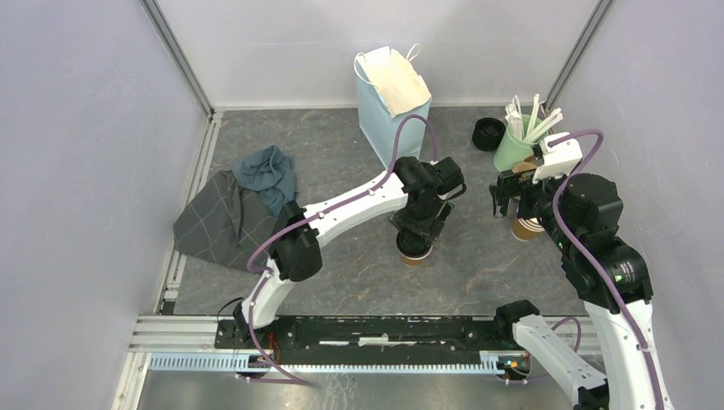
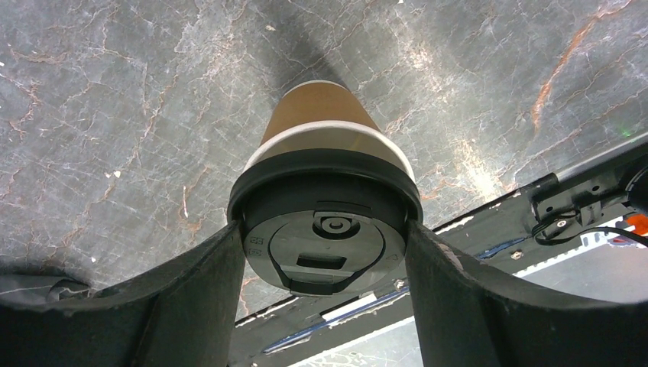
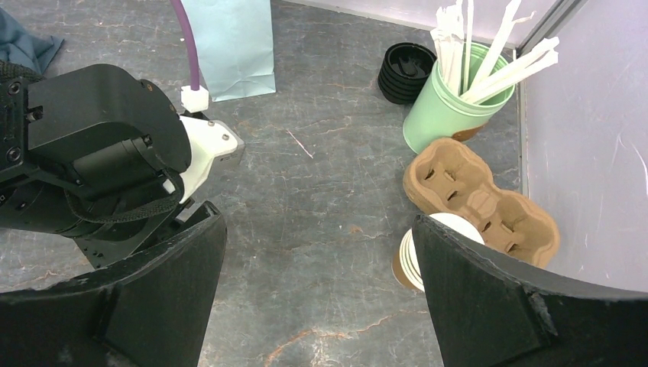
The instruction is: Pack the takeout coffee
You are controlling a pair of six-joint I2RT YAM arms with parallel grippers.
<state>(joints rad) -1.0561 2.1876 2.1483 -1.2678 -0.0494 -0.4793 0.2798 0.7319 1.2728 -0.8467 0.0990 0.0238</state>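
Next, I open my left gripper and then press the black lid with both grippers from opposite sides (image 1: 413, 246), because the cup's white rim (image 2: 328, 130) shows below the lid.
The takeout coffee (image 1: 414, 253), a brown paper cup with a black lid (image 2: 325, 248), stands mid-table under my left gripper (image 1: 417, 237). In the left wrist view my left gripper (image 2: 325, 228) is shut on the lid's rim, both fingers pressed against its sides. The cup's base rests on the table. My right gripper (image 1: 510, 201) hangs open at the right over bare tabletop; in its wrist view the right gripper (image 3: 317, 218) holds nothing. A light blue paper bag (image 1: 391, 94) stands open at the back, behind the left gripper.
A stack of lidless paper cups (image 3: 409, 264) sits by my right finger, with a brown pulp carrier (image 3: 477, 195) behind it. A green cup of stirrers (image 1: 515, 145) and black lids (image 1: 488, 133) stand at the back right. Cloths (image 1: 235, 205) lie at the left.
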